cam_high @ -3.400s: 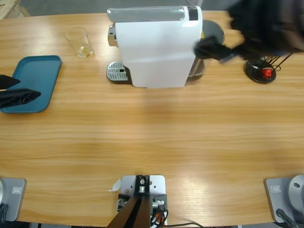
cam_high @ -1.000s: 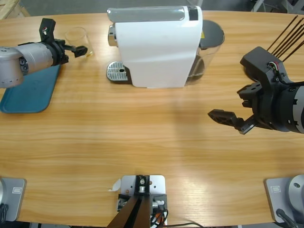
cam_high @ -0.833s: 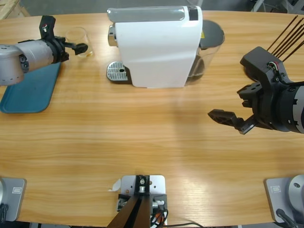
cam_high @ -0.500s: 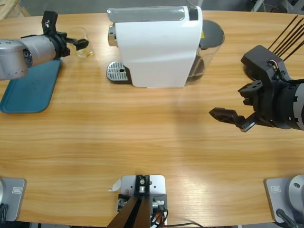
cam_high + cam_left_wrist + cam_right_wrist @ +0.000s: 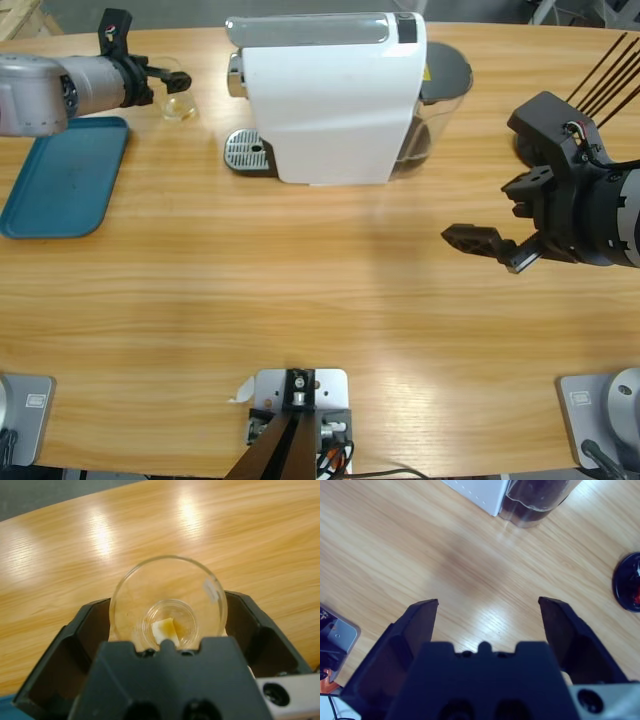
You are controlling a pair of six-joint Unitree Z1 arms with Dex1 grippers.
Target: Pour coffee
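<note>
My gripper will carry the glass to the drip grate, and I expect the pale patch (image 5: 165, 631) in it to stay put, because the patch has straight edges (image 5: 175, 633).
A clear glass (image 5: 178, 93) stands at the far left of the table, left of the white coffee machine (image 5: 325, 100). In the left wrist view the glass (image 5: 167, 587) holds a small white and yellow piece at its bottom. My left gripper (image 5: 167, 601) is open, with one jaw on each side of the glass and close to its rim. In the high view the left gripper (image 5: 172, 84) reaches in from the left at the glass. My right gripper (image 5: 485, 245) hangs open over bare wood on the right, with nothing between its fingers (image 5: 422, 620).
A blue tray (image 5: 65, 175) lies under the left arm near the left edge. The machine's drip grate (image 5: 247, 152) faces left, and its dark water tank (image 5: 535, 497) sits at its right end. A black round base (image 5: 627, 582) and thin rods (image 5: 600, 65) stand far right.
The left arm has swung toward the far edge of the table and its jaws have come in around the glass, which has stayed put. The right arm has moved away from the machine's water tank.
</note>
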